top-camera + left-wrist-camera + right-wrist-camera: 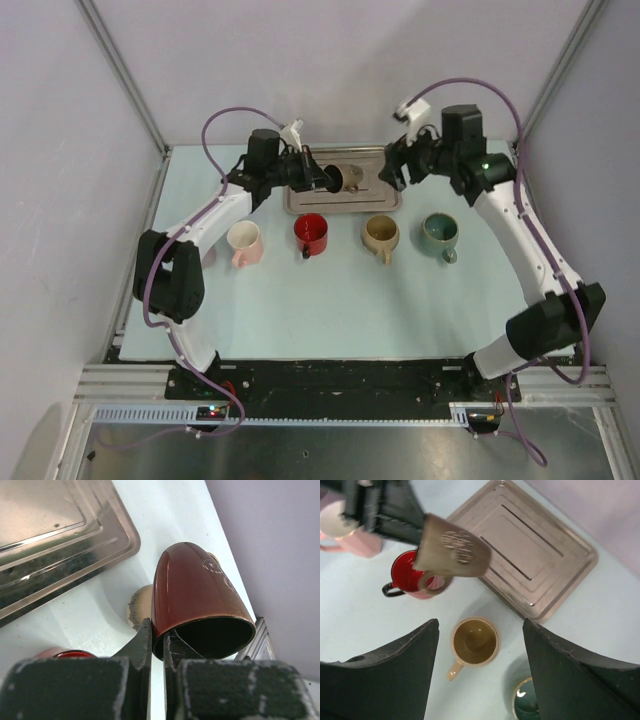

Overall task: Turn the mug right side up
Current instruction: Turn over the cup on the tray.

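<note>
The dark brown mug is held by its rim in my left gripper, and its handle side (436, 581) is free. My right gripper should keep moving toward the mug (352, 178) until it closes there.
My left gripper (330, 178) is shut on the rim of a dark brown mug (351, 178), one finger inside and one outside. It holds the mug in the air over the metal tray (385, 205), tilted about on its side. In the left wrist view the mug (195, 595) has its mouth turned toward the camera, at the gripper (157, 630). The right wrist view shows the held mug (452, 547) with its handle hanging down. My right gripper (396, 166) is open and empty, also high up, looking down over the tan mug (475, 641).
Several upright mugs stand in a row in front of the tray: pink (244, 241), red (311, 233), tan (380, 234), teal (439, 230). The tray (530, 555) lies at the back of the light mat. Frame posts stand at the back corners.
</note>
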Controlling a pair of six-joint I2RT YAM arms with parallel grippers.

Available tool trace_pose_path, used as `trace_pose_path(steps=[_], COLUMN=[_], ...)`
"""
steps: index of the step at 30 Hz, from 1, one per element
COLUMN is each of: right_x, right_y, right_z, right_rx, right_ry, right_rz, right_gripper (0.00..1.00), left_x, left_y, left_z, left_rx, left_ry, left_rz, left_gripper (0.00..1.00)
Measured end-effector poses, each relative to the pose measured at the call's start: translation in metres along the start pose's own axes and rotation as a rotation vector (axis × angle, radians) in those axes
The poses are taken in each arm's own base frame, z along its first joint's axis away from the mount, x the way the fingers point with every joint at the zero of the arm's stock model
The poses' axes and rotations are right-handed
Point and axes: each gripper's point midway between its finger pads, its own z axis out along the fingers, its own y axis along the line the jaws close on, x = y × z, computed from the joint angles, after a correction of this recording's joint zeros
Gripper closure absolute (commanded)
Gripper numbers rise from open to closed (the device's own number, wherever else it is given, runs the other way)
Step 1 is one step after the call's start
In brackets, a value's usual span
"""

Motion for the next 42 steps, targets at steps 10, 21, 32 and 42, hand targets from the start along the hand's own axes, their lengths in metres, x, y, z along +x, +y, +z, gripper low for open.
trace_pose_path(steps=[10, 21, 32, 42], right_x=[0.011, 0.052, 0.057, 0.057], right_y=[0.069, 0.077, 0.08, 0.073], right_z=[0.005, 0.056, 0.088, 0.103], right_rx=[0.134, 0.215, 0.279, 0.331], right_ry=[0.151, 0.402, 0.454, 0.474], right_rz=[-0.489, -0.676, -0.768, -0.824], right_gripper=[0.29, 0.31, 0.43, 0.61], left_x=[0.001, 0.005, 0.005, 0.01], left_y=[0.014, 0.019, 0.019, 0.023], left_z=[0.001, 0.001, 0.001, 0.002], left_rx=[-0.075, -0.094, -0.095, -0.108], left_ry=[-0.019, -0.014, -0.014, -0.006], left_rz=[-0.046, -0.058, -0.06, -0.066], left_gripper=[1.0, 1.0, 1.0, 1.0])
